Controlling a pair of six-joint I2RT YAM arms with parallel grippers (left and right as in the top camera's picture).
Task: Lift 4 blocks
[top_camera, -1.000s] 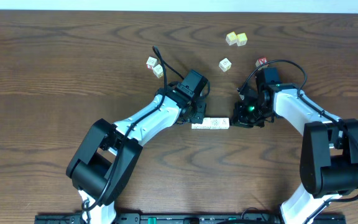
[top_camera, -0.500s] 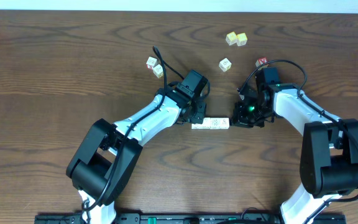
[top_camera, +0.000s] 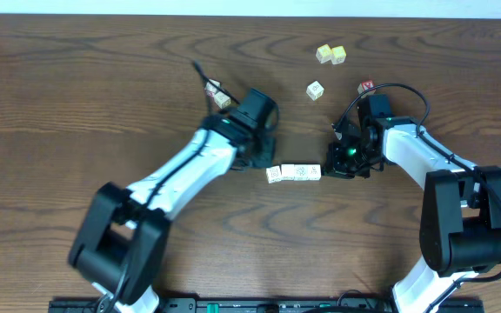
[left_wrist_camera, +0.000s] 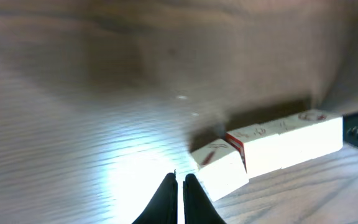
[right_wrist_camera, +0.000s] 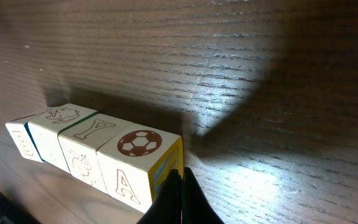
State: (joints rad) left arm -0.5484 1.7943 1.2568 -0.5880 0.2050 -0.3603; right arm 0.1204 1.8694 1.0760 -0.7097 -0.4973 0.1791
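Observation:
The end block near my left gripper sits skewed to the row, so next my left gripper nudges that block into line before squeezing the row.
Four whitish blocks lie in a row on the table; in the right wrist view they appear as blocks with a soccer ball and an A on the nearest one. My right gripper is shut, its tips pressed against the yellow-edged end face of that block. My left gripper is shut and empty, standing just off the row's left end. The end block there sits skewed out of line with the others.
Loose cubes lie farther back: two near the left wrist, one mid-table, two yellow-tinted ones, and a red-letter cube by the right arm's cable.
My left arm has swung back and to the left, away from the row's left end, and the leftmost block now sits skewed. The right arm has not moved.

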